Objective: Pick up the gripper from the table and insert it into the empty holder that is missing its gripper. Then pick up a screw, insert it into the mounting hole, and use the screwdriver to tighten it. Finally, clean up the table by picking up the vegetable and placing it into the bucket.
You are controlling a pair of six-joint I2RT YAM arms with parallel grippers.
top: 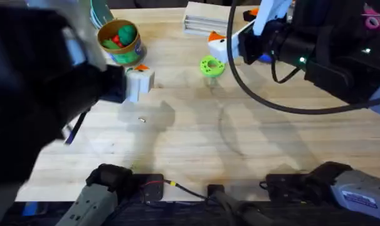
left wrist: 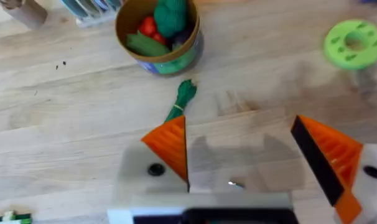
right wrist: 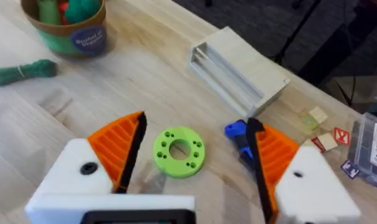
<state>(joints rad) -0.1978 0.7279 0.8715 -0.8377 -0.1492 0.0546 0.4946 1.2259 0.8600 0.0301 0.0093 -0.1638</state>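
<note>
I expect the dark green vegetable [left wrist: 186, 93] to come up as one bundle when I lift it, because a pale band [left wrist: 178, 107] holds the vegetable's stalks together.
My left gripper [left wrist: 238, 134] hangs open over the table [left wrist: 64, 124], both white holders [left wrist: 139, 177] carrying orange ribbed pads [left wrist: 170, 146]. The dark green vegetable [left wrist: 181, 102] lies flat just beyond its pads, short of the green, yellow-rimmed bucket [left wrist: 157, 37] full of toy vegetables. A small metal screw [left wrist: 236, 184] lies under the gripper. My right gripper [right wrist: 196, 121] is open above the lime disc [right wrist: 178, 151], also with both orange pads [right wrist: 117, 146]. A blue object [right wrist: 237, 132] is half hidden behind one right finger; I cannot tell if it is the screwdriver. The loose gripper is out of view.
A pale wooden block [right wrist: 238, 71] lies at the table's far edge, with small bags and cards [right wrist: 325, 134] to its right. A brown tube [left wrist: 23, 12] stands far left. The left arm [top: 33, 81] looms dark under the overhead camera.
</note>
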